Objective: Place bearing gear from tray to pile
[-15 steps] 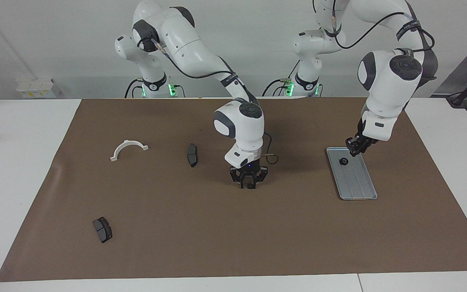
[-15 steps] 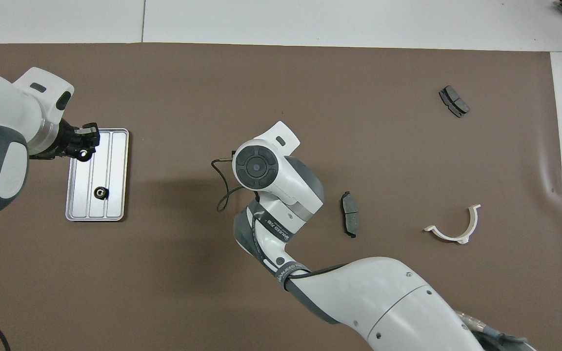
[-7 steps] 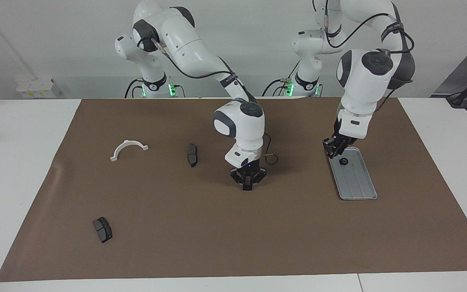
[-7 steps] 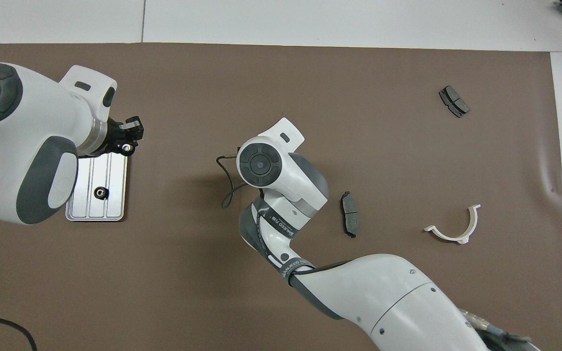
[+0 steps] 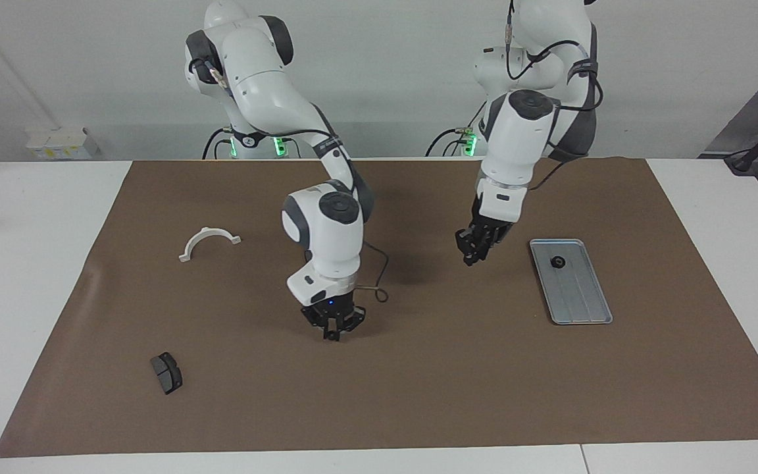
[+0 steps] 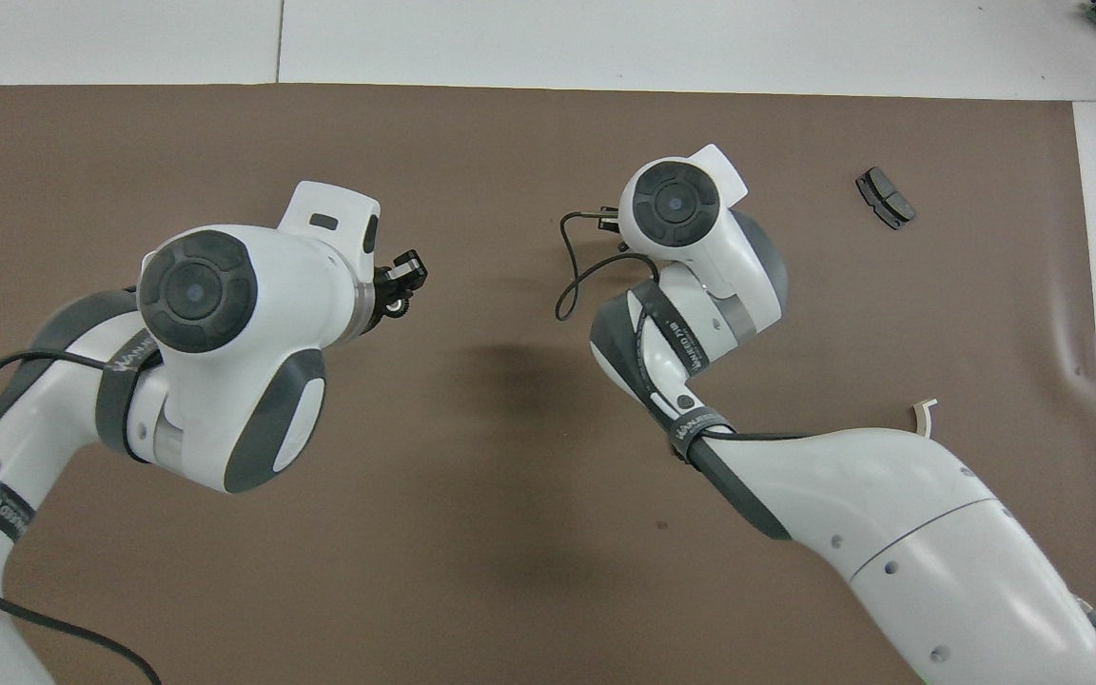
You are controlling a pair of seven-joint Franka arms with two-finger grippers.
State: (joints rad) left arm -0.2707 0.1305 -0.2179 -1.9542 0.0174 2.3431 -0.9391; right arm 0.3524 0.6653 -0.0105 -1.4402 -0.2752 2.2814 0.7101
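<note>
The bearing gear in my left gripper (image 6: 398, 306) is a long way from the dark brake pad, so next I put the gear down mid-mat (image 6: 520, 348) for my right gripper to carry to the pad.
The silver tray (image 5: 580, 299) lies toward the left arm's end of the mat, with one black bearing gear (image 5: 557, 261) on its end nearer the robots. My left gripper (image 5: 470, 258) hangs over bare mat beside the tray, toward the middle. In the overhead view the left gripper (image 6: 402, 289) is shut on a small round bearing gear (image 6: 399, 305), and the left arm covers the tray. My right gripper (image 5: 331, 333) is shut and points down, low over the mat near its middle. It holds a black bearing gear between its fingertips. The pile is hidden or out of view.
A dark brake pad (image 5: 166, 372) (image 6: 885, 197) lies toward the right arm's end, far from the robots. A white half-ring bracket (image 5: 209, 241) sits nearer to the robots than that pad. A thin black cable (image 5: 379, 289) loops off the right wrist.
My left gripper moved off the tray toward the table's middle, carrying the gear. My right gripper closed on a bearing gear, then moved toward its own end and away from the robots, hiding a second brake pad.
</note>
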